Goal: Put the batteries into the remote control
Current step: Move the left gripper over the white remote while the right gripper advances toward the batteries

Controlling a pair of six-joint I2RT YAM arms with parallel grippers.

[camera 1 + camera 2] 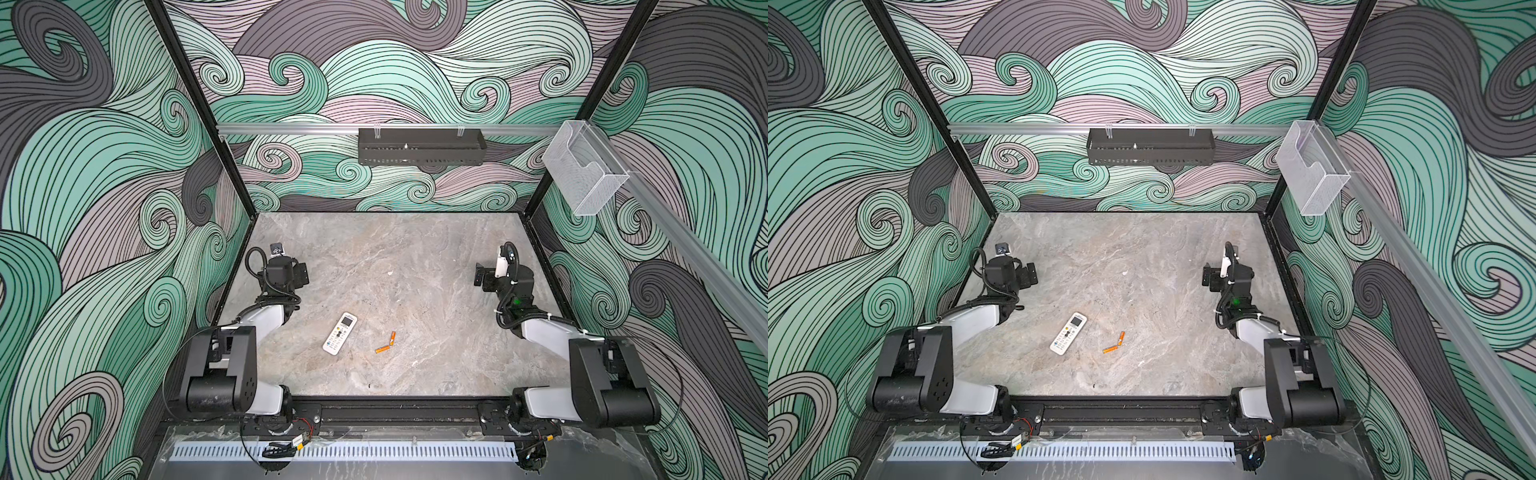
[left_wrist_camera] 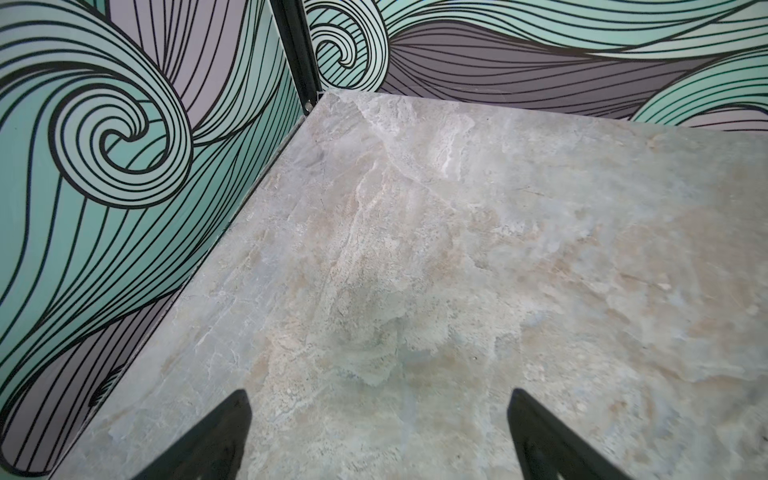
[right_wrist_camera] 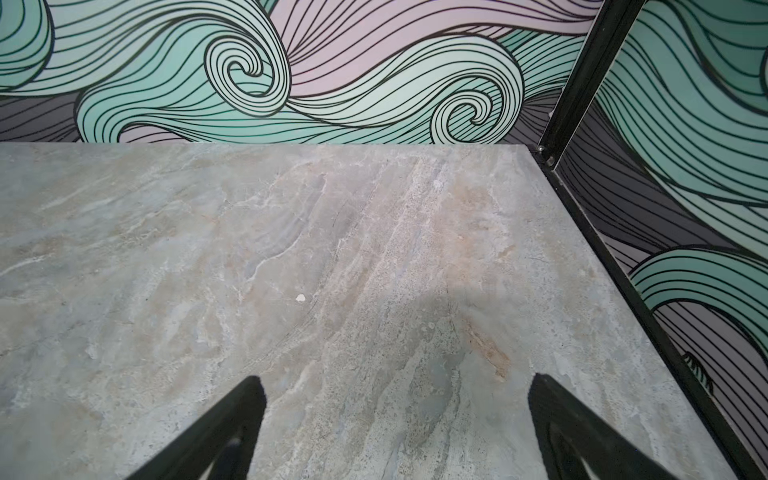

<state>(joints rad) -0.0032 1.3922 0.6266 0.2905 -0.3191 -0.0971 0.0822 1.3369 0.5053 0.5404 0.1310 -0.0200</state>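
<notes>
My open left gripper should keep nearing the remote control (image 1: 339, 334), which lies clear of the batteries, its screen end (image 1: 347, 320) toward the gripper, and should stay open on the way, until that end is between its fingers.
The white remote control (image 1: 340, 333) (image 1: 1068, 333) lies buttons up, screen end away from me, on the marble table in both top views. Just right of it lie two orange batteries (image 1: 386, 343) (image 1: 1114, 343), one (image 1: 392, 338) pointing away, the other (image 1: 382, 349) slanted beside its near end. My left gripper (image 1: 302, 273) (image 1: 1031, 273) (image 2: 378, 401) hovers open and empty well behind the remote at the left side. My right gripper (image 1: 479, 276) (image 1: 1207, 275) (image 3: 397, 388) hovers open and empty at the right side, far from the batteries. Neither wrist view shows the remote or batteries.
A black perforated shelf (image 1: 421, 146) hangs on the back rail and a white wire-mesh holder (image 1: 585, 174) on the right rail. Patterned walls close the table (image 1: 415, 257) on three sides. A small white fleck (image 1: 390, 273) (image 3: 300, 297) lies mid-table.
</notes>
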